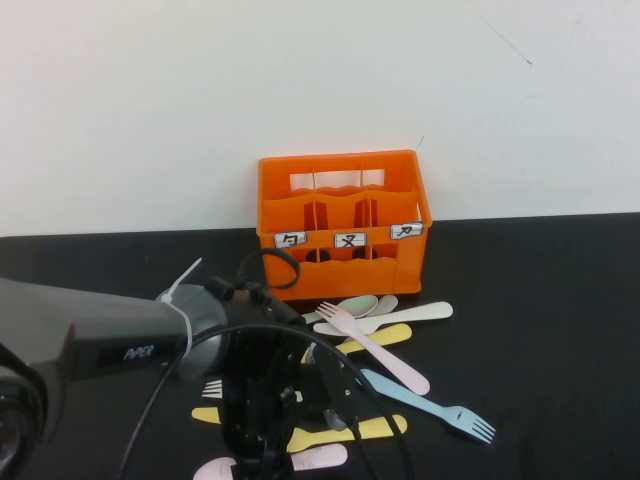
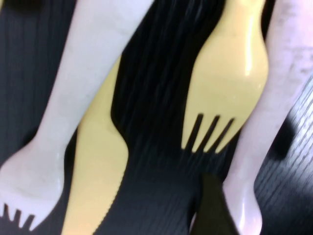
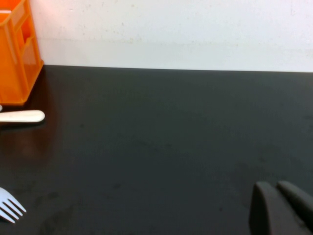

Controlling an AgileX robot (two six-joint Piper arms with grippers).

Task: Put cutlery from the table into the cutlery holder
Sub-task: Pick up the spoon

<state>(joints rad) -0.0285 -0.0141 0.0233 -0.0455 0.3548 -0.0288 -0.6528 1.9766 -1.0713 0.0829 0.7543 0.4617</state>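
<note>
My left gripper is at the pink spoon's narrow neck [image 2: 245, 177], next to the spoon's bowl. Next, I close it, lift clear without the spoon, then open it and come down around the spoon's handle [image 1: 320, 457].
The orange cutlery holder [image 1: 345, 266] stands at the back middle of the black table [image 1: 550, 300]. In front of it lie a pink fork [image 1: 378, 352], a light blue fork [image 1: 432, 405], a cream piece [image 1: 405, 316], a sage green spoon [image 1: 352, 305] and a yellow piece [image 1: 345, 433]. My left gripper [image 1: 262, 440] is down over the near pieces. Its wrist view shows a white fork [image 2: 73, 98], a yellow knife [image 2: 98, 161], a yellow fork [image 2: 230, 83] and a pink handle [image 2: 274, 98] very close. My right gripper [image 3: 281, 205] is shut and empty, high over bare table.
The white wall runs behind the table. In the right wrist view the holder [image 3: 14, 54], a cream handle [image 3: 22, 116] and the blue fork's tines [image 3: 10, 205] show far off to one side. My left arm and its cables cover part of the pile.
</note>
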